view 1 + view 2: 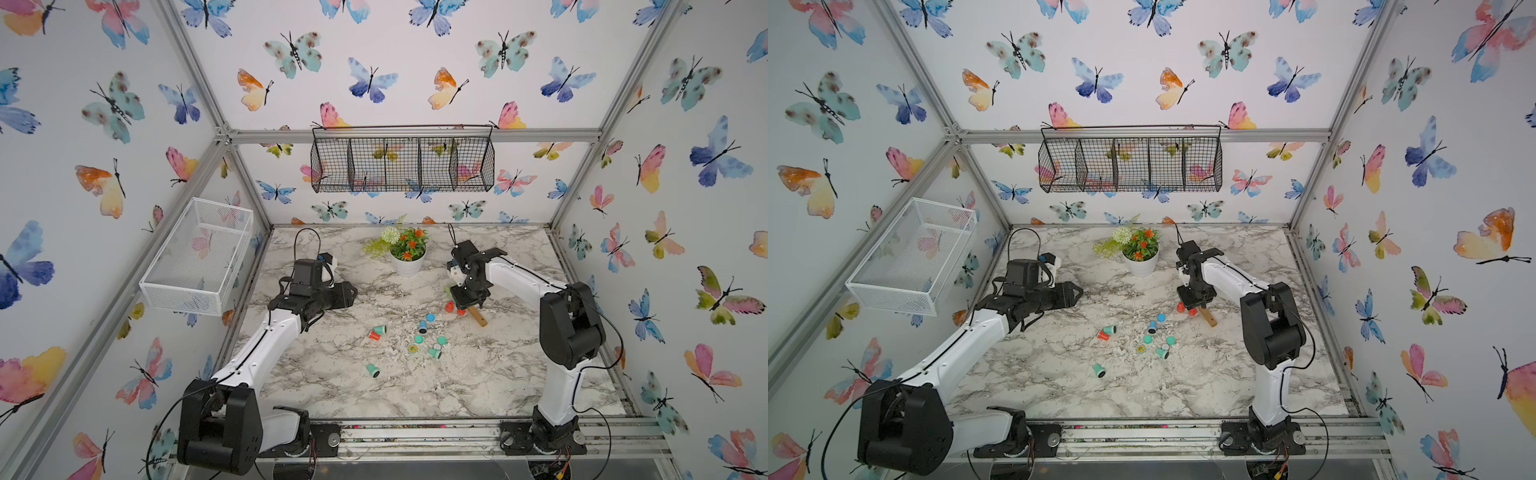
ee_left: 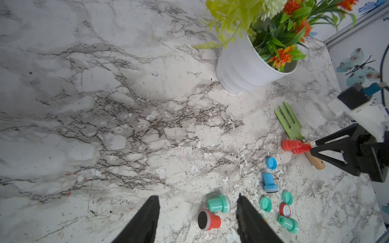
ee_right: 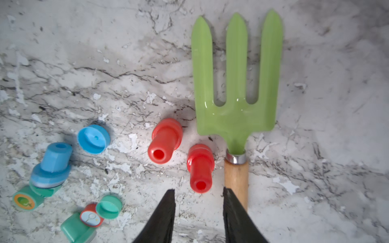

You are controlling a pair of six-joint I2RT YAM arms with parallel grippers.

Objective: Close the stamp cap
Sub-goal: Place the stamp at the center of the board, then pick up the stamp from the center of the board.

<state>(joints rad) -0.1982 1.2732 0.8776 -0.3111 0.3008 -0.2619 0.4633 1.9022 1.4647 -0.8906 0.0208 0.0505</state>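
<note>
Next, I grip the stamp's red handle (image 2: 216, 221) with my right gripper and pass the uncapped red stamp over, because its dark side (image 2: 203, 219) lies toward my left gripper.
Two red stamps (image 3: 201, 166) (image 3: 165, 140) stand upright on the marble table, beside a green garden fork (image 3: 236, 88). My right gripper (image 3: 199, 191) hovers open just above the nearer red stamp and holds nothing. A loose blue cap (image 3: 94, 138) lies open side up next to a blue stamp (image 3: 52, 166), and a teal cap (image 3: 109, 207) lies among teal stamps. My left gripper (image 2: 197, 199) stands open over the table's left part. In its wrist view a teal stamp (image 2: 217, 203) and an uncapped red stamp (image 2: 209, 219) lie beyond its fingers.
A white flower pot (image 1: 408, 264) stands at the back middle of the table. The fork's wooden handle (image 1: 478, 318) lies under the right gripper. A white mesh basket (image 1: 199, 257) hangs on the left wall and a black wire basket (image 1: 403, 160) on the back wall.
</note>
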